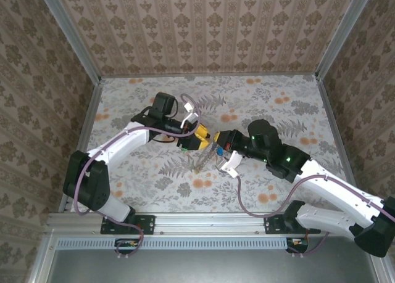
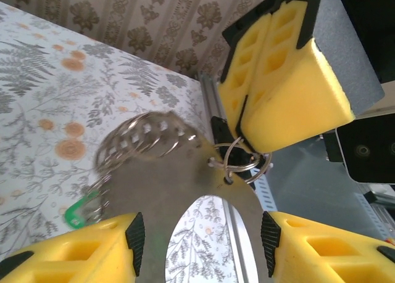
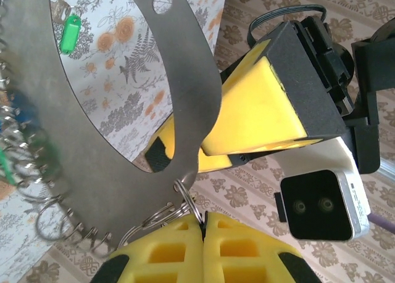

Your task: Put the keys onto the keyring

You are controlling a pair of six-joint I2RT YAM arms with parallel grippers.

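Note:
The keyring's broad side (image 2: 151,193) is lying across my left gripper's open fingers, so my left gripper needs to turn edge-on and pinch the keyring's thin side (image 2: 246,204) close to the split ring.
The keyring (image 2: 179,172) is a flat grey metal hoop with a big oval opening, held up above the table. My left gripper (image 2: 202,243) is part open around it, a black pad towards each outer edge. A small split ring (image 3: 188,196) passes through a little hole in the keyring (image 3: 154,79). My right gripper (image 3: 203,218) is shut on that split ring, yellow fingertips pressed together. A green-headed key (image 2: 77,212) hangs by a blurred coil of wire rings (image 2: 148,135) on the hoop. Both grippers meet at mid-table, left gripper (image 1: 200,138) facing right gripper (image 1: 217,141).
A floral cloth covers the table (image 1: 278,98), and wallpapered walls close it on three sides. An aluminium rail (image 1: 210,224) runs along the near edge by the arm bases. Purple cables trail from both arms.

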